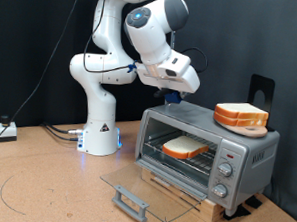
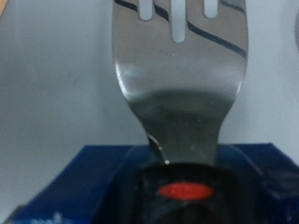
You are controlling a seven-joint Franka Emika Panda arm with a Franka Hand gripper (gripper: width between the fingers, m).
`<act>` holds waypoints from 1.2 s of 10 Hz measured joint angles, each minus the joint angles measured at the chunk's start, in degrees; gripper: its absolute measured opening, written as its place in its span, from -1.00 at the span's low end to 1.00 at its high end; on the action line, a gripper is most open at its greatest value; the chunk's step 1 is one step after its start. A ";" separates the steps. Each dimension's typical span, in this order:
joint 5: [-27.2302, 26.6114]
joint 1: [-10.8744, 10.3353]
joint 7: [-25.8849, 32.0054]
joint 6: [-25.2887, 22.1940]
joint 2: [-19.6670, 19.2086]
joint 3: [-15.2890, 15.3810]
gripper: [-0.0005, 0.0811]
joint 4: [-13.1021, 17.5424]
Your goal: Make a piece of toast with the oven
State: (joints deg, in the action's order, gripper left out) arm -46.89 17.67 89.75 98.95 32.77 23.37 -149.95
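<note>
My gripper should now lower the fork, which is over the clear part (image 1: 194, 114) of the oven's top, and let go of it there, since the toast lies flat on the wire rack (image 1: 185, 147).
The oven (image 1: 249, 148) stands at the exterior view's right with its glass door (image 1: 155, 179) dropped open and its grey bar handle (image 1: 131, 201) in front. The piece of toast (image 1: 187, 147) lies flat on the wire rack inside. My gripper (image 1: 172, 93) hangs just above the oven's top, at its left end in the exterior view. In the wrist view a metal fork (image 2: 177, 84) fills the picture. Its black handle with a red oval sits fixed in a blue block.
A thicker stack of bread slices (image 1: 240, 116) rests on the oven's top near its right end. Round knobs (image 1: 225, 171) line the right panel. The oven sits on a wooden board (image 1: 189, 196). Cables (image 1: 47, 132) run along the table top at the left by the robot's base (image 1: 99, 136).
</note>
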 joint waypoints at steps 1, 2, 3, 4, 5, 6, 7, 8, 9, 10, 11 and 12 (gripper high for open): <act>-1.29 -0.92 -1.58 0.56 0.76 1.82 0.02 -0.63; -2.60 -1.75 -3.59 1.26 1.40 3.81 0.02 -1.29; -3.65 -2.42 -5.39 2.63 1.94 5.94 0.02 -2.10; -4.48 -2.87 -6.54 4.31 2.30 7.94 0.02 -3.04; -5.36 -3.06 -6.99 6.09 2.39 9.67 0.02 -3.95; -6.38 -3.16 -7.07 7.54 2.37 10.95 0.02 -4.74; -7.48 -3.17 -7.07 8.45 2.37 11.82 0.02 -5.29; -8.32 -3.17 -7.06 8.99 2.38 12.30 0.02 -5.43; -9.19 -3.17 -7.06 9.43 2.38 12.61 0.31 -5.57; -10.15 -3.18 -6.71 9.63 2.42 12.66 0.31 -5.59; -11.58 -3.19 -5.47 10.02 2.68 12.62 0.75 -5.58; -13.25 -3.22 -3.76 10.14 3.45 12.28 0.92 -5.57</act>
State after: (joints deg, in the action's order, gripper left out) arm -60.14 14.44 85.99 109.09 36.21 35.65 -155.53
